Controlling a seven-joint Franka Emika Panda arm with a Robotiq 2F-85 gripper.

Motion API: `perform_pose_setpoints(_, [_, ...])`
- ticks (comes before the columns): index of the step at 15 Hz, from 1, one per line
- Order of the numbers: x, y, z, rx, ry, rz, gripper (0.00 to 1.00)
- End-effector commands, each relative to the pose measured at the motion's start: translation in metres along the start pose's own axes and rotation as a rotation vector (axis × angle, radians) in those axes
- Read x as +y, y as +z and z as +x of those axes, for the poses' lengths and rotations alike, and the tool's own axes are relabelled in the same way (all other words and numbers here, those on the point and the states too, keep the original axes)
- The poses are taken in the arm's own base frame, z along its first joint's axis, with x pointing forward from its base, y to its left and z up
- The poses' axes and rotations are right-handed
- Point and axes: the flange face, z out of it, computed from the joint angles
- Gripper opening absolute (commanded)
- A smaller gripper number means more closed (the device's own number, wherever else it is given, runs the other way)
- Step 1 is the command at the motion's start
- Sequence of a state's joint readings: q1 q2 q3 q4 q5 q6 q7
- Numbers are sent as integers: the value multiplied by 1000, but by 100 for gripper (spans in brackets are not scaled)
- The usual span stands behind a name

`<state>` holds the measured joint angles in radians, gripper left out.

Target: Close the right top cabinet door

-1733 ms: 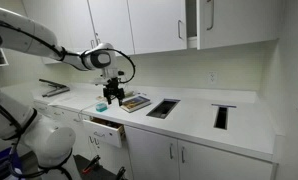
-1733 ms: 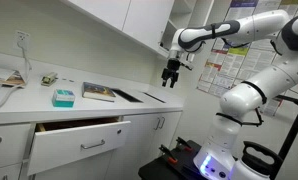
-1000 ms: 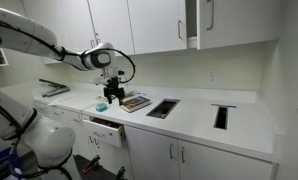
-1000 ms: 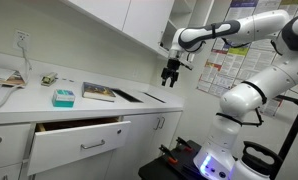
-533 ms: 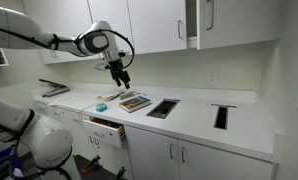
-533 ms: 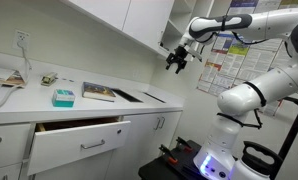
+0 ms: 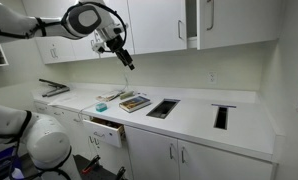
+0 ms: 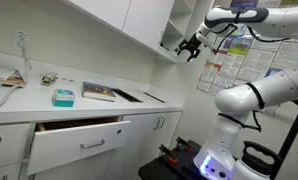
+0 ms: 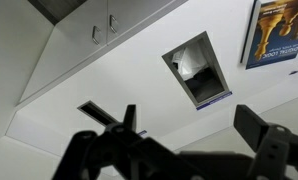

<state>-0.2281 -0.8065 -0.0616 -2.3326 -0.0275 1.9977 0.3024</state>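
Observation:
The robot's empty gripper has an open way to the ajar top cabinet door (image 7: 194,22), so it should keep moving up toward that door (image 7: 234,22) and close its fingers before it gets there.
The right top cabinet door (image 7: 236,22) is a plain white panel with a slim silver handle (image 7: 210,15) near its left edge. It stands ajar, with a dark gap to its left. My gripper (image 7: 126,62) is raised in front of the upper cabinets, well left of that door and apart from it. In an exterior view my gripper (image 8: 187,47) hangs just below the far end of the cabinet row, where the door itself is hard to make out. In the wrist view the fingers (image 9: 189,140) are spread wide with nothing between them.
A drawer (image 7: 107,130) (image 8: 79,140) stands pulled out below the white countertop (image 7: 189,115). A book (image 7: 135,101) and a teal box (image 8: 63,97) lie on the counter. Two rectangular cutouts (image 7: 163,108) (image 7: 221,116) are set in it. Posters (image 8: 217,70) hang on the wall.
The arm has lifted from well above the countertop up to the level of the upper cabinets. The gripper stayed open. The door has not moved.

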Motion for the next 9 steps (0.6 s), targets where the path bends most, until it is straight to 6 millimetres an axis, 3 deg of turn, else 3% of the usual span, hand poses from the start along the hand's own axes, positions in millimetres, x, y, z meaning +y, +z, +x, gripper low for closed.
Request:
perform_pose_setpoints(1, [-3,2,5,75,35,-20,100])
perform_pose_setpoints(5, [24,-7,59,221,246,16,100])
perform_pose_setpoints(9, [72,-28,101,311,446,-1,100])
